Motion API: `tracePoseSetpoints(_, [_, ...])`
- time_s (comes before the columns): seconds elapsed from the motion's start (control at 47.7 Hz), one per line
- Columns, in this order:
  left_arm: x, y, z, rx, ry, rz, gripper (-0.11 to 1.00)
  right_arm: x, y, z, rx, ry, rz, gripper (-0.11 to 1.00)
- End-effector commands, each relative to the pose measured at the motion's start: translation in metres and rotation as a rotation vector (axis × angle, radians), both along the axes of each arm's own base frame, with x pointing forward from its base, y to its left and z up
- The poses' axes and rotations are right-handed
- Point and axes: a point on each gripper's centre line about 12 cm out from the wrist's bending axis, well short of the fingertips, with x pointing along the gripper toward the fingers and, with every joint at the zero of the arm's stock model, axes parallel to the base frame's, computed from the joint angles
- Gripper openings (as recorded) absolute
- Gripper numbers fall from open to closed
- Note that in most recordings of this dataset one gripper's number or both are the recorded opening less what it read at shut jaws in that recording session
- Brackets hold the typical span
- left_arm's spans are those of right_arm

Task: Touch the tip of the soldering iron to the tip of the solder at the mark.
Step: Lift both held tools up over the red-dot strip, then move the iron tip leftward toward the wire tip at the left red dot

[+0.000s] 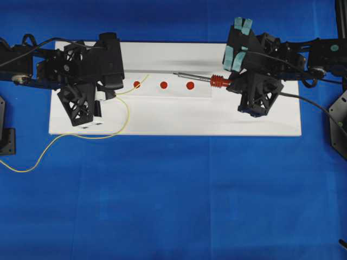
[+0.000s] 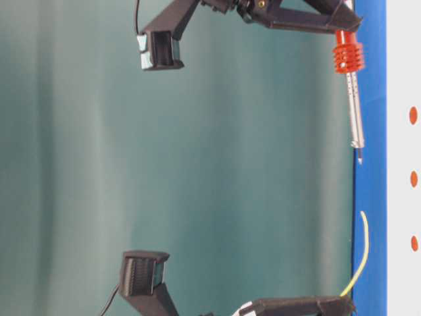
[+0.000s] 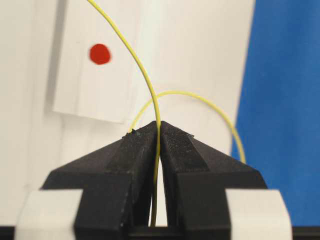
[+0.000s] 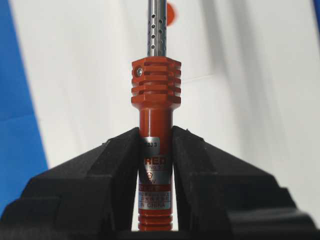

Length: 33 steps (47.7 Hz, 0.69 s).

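My left gripper needs to bring down the solder's tip, which hovers clear of the mark nearest that gripper, onto that mark before the soldering iron comes in.
My right gripper is shut on the red-orange handle of the soldering iron. Its shaft points left, tip above the white board between the middle and right of three red marks. In the right wrist view the jaws clamp the soldering iron below its ribbed collar. My left gripper is shut on the solder, a thin yellow wire whose free end curves toward the left mark. The left wrist view shows the solder pinched at the gripper's fingertips. Iron tip and solder end are apart.
The solder trails in a loop off the board's near edge onto the blue cloth. A black cord runs from the right arm. In the table-level view the iron and the solder hang level, with a gap between them.
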Motion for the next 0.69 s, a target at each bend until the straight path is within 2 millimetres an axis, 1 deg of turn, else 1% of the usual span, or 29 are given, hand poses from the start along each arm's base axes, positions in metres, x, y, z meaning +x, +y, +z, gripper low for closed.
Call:
tracePoseSetpoints(0.0, [0.006,0.003,0.011,0.006,-0.015,0.003,0.01,0.007,-0.002,0.012,-0.020,-0.025,0.009,0.06])
tracePoseSetpoints(0.251, [0.008,0.004,0.010,-0.002,0.042,0.005,0.01,0.008,-0.003,0.013,-0.020,-0.019,0.010,0.06])
tracePoseSetpoints(0.419, [0.001,0.002,0.006,-0.016,0.063,0.020,0.01,0.008,-0.003,0.013,-0.019,-0.019,0.009,0.06])
tracePoseSetpoints(0.67, [-0.004,-0.010,0.002,-0.038,0.072,0.013,0.01,0.009,-0.003,0.013,-0.018,-0.019,0.007,0.06])
